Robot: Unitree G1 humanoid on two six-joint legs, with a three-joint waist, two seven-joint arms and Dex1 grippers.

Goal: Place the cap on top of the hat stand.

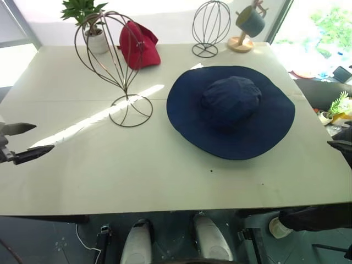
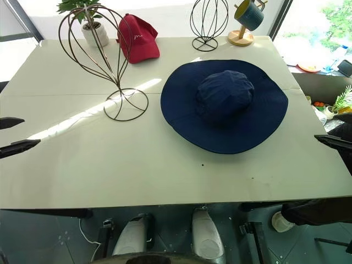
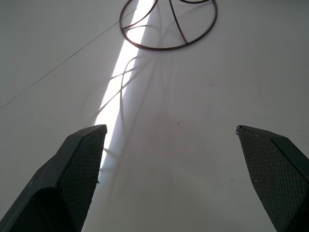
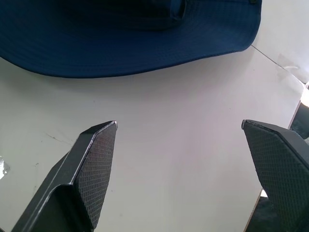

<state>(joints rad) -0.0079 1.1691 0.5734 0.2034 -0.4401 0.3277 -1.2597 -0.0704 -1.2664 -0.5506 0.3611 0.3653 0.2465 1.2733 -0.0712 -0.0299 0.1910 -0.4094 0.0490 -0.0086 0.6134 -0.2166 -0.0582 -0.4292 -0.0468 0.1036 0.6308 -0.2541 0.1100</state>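
The cap's wide brim (image 1: 242,144) has a thin, wavy edge (image 4: 193,60), so it will bend into a fold around the robot's right gripper when the robot lifts the cap.
The cap (image 1: 231,110), a navy-blue sun hat with a wide floppy brim, lies flat on the white table (image 1: 165,176), right of centre. Left of it stands the hat stand (image 1: 127,91), tall dark wire with a balloon-shaped head, empty. Its ring base (image 3: 166,48) shows in the left wrist view. My left gripper (image 1: 43,137) hovers open over the table's left edge, pointing toward the stand, nothing between its fingers. My right gripper (image 4: 178,124) is open near the table's right edge, with the cap's brim (image 4: 120,53) just ahead of it.
At the back of the table are a small red cap (image 1: 137,45), a potted plant (image 1: 91,25), a smaller wire-globe stand (image 1: 210,25) and a blue mug on a wooden holder (image 1: 248,25). A strip of sunlight crosses the table's left half.
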